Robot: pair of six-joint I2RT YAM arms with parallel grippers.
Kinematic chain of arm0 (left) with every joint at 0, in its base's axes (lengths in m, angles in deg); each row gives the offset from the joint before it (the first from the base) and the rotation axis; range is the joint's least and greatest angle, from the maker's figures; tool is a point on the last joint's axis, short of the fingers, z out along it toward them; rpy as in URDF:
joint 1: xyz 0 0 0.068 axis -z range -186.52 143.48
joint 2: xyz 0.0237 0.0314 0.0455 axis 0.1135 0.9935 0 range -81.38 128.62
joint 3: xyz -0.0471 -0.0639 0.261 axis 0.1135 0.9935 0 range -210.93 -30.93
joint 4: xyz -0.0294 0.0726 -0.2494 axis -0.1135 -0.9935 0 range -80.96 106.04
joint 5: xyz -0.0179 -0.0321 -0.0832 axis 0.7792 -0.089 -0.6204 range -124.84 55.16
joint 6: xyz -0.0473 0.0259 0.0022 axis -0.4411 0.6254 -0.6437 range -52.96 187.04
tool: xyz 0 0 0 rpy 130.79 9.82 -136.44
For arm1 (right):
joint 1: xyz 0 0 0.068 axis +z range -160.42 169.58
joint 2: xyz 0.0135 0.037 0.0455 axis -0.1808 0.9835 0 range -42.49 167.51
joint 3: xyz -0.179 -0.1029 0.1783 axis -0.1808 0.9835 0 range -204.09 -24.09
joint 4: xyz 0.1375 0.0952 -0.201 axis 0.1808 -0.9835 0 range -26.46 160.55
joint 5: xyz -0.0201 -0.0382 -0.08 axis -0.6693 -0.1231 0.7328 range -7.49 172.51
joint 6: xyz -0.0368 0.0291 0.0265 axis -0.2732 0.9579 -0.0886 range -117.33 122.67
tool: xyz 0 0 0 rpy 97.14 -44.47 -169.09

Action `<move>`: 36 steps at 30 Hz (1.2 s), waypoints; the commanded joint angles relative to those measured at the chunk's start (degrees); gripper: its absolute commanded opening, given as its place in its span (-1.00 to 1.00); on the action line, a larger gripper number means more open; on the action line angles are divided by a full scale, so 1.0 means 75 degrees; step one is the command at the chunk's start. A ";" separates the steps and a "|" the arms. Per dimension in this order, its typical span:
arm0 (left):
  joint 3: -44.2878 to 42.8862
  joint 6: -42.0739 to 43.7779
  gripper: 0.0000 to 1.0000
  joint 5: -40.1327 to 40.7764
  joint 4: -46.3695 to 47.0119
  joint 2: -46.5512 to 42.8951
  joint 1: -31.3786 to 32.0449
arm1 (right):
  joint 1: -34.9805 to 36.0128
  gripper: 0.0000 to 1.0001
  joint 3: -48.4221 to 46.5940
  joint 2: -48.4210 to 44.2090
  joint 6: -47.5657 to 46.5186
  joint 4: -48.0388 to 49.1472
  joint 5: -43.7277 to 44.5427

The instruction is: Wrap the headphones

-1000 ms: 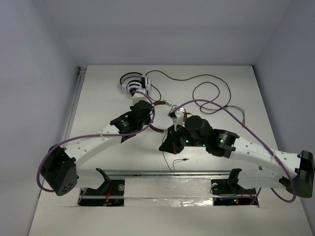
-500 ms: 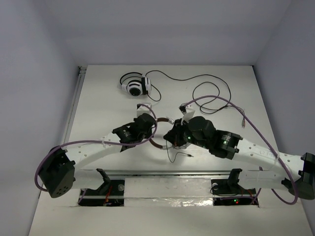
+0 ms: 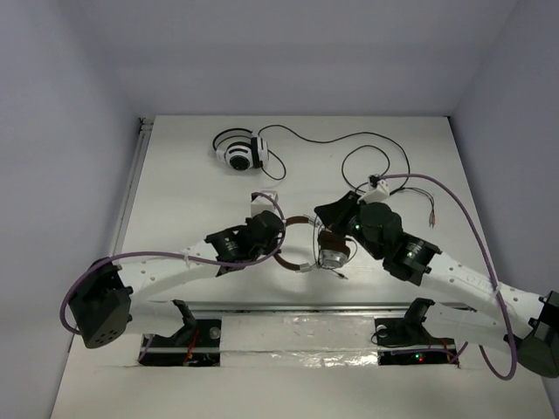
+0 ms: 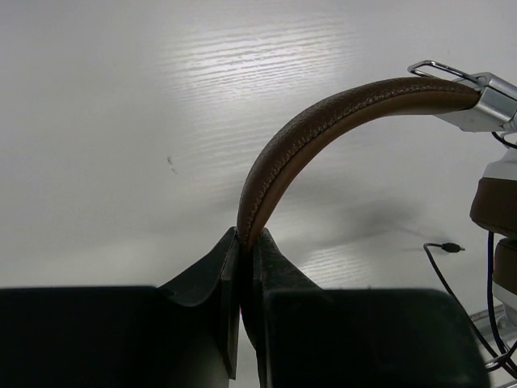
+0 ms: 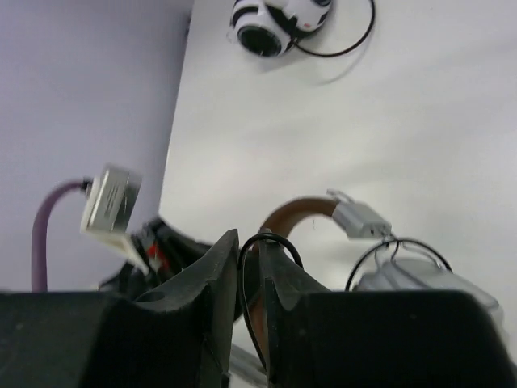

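Note:
Next, I lift the headphones with my left gripper before my right gripper reaches under for the cable's loose end (image 3: 341,276), because the ear cup (image 3: 332,254) hangs low over the table.
The brown headphones (image 3: 298,221) are held up over the table's near middle, a brown-and-silver ear cup (image 3: 333,254) hanging at their right. My left gripper (image 3: 279,239) is shut on the brown headband (image 4: 323,129), which arcs up and right from the jaws (image 4: 248,240). My right gripper (image 3: 326,229) is just right of it, starting to open and let go of the thin dark cable (image 5: 277,239), which loops over one fingertip. The headband (image 5: 297,212) and silver ear cup (image 5: 412,275) show behind it. The cable's plug (image 4: 449,247) hangs loose.
White-and-black headphones (image 3: 239,150) lie at the far left, also in the right wrist view (image 5: 273,18). Their black cable (image 3: 374,150) loops across the far right of the table. A metal rail (image 3: 297,307) runs along the near edge.
The right wrist has swung round to the far right side of the headphones with the cable. The left gripper and headband have come nearer and slightly right. The ear cup now hangs in view.

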 commanded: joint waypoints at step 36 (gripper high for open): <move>-0.1932 0.0769 -1.00 -0.0399 -0.1587 -0.0838 0.0318 | -0.2762 -0.90 0.0346 0.0337 -0.1825 0.1501 -0.3064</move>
